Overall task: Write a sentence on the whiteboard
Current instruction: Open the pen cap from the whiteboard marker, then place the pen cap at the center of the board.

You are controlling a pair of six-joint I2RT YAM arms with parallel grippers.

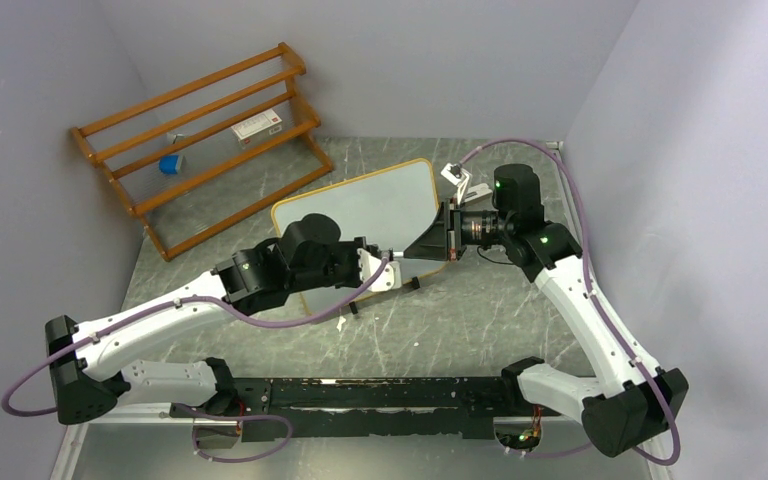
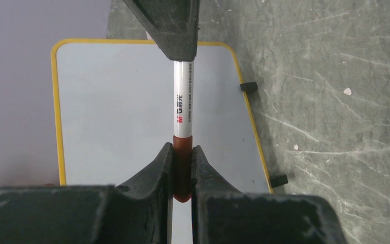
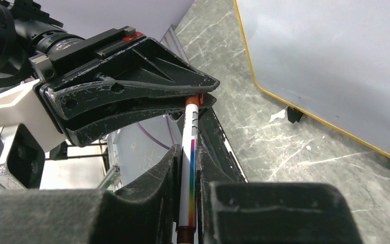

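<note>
I should use my left gripper to take off the red-brown cap (image 2: 183, 152) covering the white marker's tip and put it down in front of the whiteboard (image 1: 393, 343) before writing.
The whiteboard (image 1: 380, 195) lies on the table between the arms, its yellowish-framed face (image 2: 111, 101) blank where it shows; the sentence is not in view. Just above the board's near edge, a white marker (image 2: 183, 101) with a rainbow stripe (image 3: 190, 152) hangs between both grippers. My left gripper (image 2: 183, 152) is shut on the marker's red-brown end. My right gripper (image 3: 187, 157) is shut on the white barrel from the opposite side. In the top view the left gripper (image 1: 388, 262) and right gripper (image 1: 430, 243) face each other tip to tip.
An orange-brown slatted rack (image 1: 200, 130) stands at the back left with a small box (image 1: 258, 126) and a blue item (image 1: 169, 164) on it. Small black feet (image 2: 249, 87) stick out along the board's edge. Walls close in on the left, right and back.
</note>
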